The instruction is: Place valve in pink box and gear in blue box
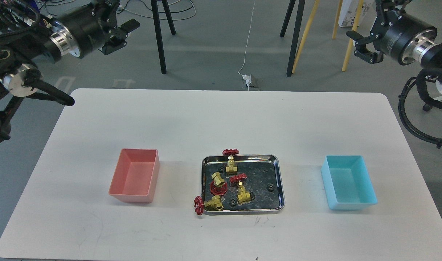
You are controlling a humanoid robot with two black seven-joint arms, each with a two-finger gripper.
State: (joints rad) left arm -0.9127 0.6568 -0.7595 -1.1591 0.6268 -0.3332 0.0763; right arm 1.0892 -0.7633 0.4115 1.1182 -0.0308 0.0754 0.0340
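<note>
The brass valve (218, 183) standing on its red handwheel has its top (217, 177) uncovered, so it will come free and leave neighbouring valves still when I lift.
A shiny steel tray (279, 170) sits mid-table and holds several brass valves with red handwheels. One valve (231, 165) pokes its wheel over the far rim, and another valve (213, 203) hangs its wheel over the front left corner. Two more lie between them. Small black gears lie in the tray, one gear (270, 187) alone at its right side. The pink box (135, 175) stands empty to the left and the blue box (348, 183) stands empty to the right. My left gripper (125, 35) and right gripper (359, 46) hover open, high beyond the table's far corners.
The white table (221, 119) spans the view, with bare surface behind and in front of the boxes. Stand legs (159, 40) and cables are on the floor beyond the far edge. A black arm link (50, 95) reaches over the table's far left corner.
</note>
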